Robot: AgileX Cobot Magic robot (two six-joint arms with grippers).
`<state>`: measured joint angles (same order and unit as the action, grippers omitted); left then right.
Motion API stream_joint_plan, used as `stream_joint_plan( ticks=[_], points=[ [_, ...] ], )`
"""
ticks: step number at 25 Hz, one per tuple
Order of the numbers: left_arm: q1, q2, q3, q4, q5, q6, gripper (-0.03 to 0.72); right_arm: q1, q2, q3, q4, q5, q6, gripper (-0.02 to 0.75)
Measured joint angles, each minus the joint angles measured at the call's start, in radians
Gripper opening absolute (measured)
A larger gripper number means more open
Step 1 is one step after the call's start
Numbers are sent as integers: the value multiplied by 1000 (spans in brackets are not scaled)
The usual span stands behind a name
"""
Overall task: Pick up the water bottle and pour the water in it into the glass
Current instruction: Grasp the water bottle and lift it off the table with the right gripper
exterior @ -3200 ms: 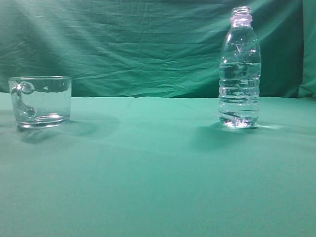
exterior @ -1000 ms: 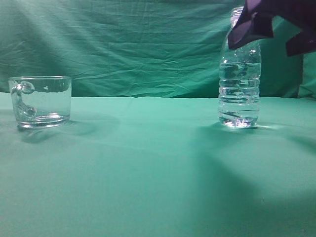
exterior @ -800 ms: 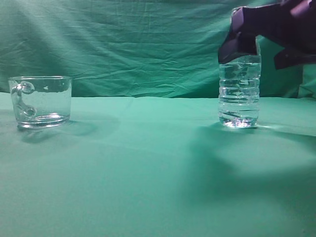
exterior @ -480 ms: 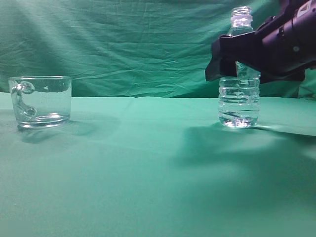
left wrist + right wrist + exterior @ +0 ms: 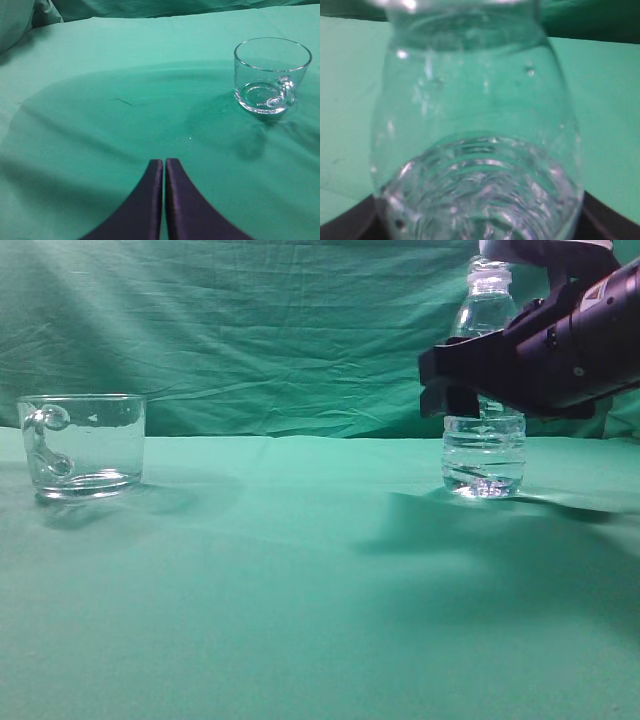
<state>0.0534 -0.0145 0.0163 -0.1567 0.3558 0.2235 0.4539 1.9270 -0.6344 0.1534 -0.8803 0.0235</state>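
The bottle's ribbed lower part [image 5: 484, 452] is the only part with water in it, so I should expect the glass [image 5: 84, 447] to fill just a little when I pour.
The water bottle [image 5: 485, 450] stands upright and capless on the green cloth at the right, with water [image 5: 484, 468] in its ribbed lower part. My right gripper [image 5: 462, 388] is open, its dark fingers straddling the bottle's middle. In the right wrist view the bottle [image 5: 475, 125] fills the frame, with dark finger parts at both bottom corners. The glass [image 5: 85, 445] stands at the far left, handle towards the camera. It also shows in the left wrist view [image 5: 271, 75], up and to the right of my left gripper [image 5: 164, 161], which is shut, empty and hangs over bare cloth.
A green cloth covers the table [image 5: 300, 590], and a wrinkled green backdrop [image 5: 280, 330] hangs behind it. A wide stretch of cloth lies between the glass and the bottle.
My right gripper came in from the upper right and dropped from the bottle's neck to its middle, fingers either side. The bottle, the glass and the left gripper have not moved.
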Motion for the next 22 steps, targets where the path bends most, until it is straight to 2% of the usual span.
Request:
stream_joint_plan(
  ticks=[6, 11, 12, 15, 18, 22],
  points=[
    [0, 0, 0, 0, 0, 0, 0, 0, 10, -3, 2, -12, -4, 275],
    [0, 0, 0, 0, 0, 0, 0, 0, 13, -3, -1, -22, -4, 283],
    [0, 0, 0, 0, 0, 0, 0, 0, 6, -3, -6, -13, -4, 243],
    [0, 0, 0, 0, 0, 0, 0, 0, -44, -4, -47, 33, -21, 258],
    [0, 0, 0, 0, 0, 0, 0, 0, -136, -49, -131, 166, -34, 258],
    [0, 0, 0, 0, 0, 0, 0, 15, -236, -212, -275, 482, -37, 258]
  ],
)
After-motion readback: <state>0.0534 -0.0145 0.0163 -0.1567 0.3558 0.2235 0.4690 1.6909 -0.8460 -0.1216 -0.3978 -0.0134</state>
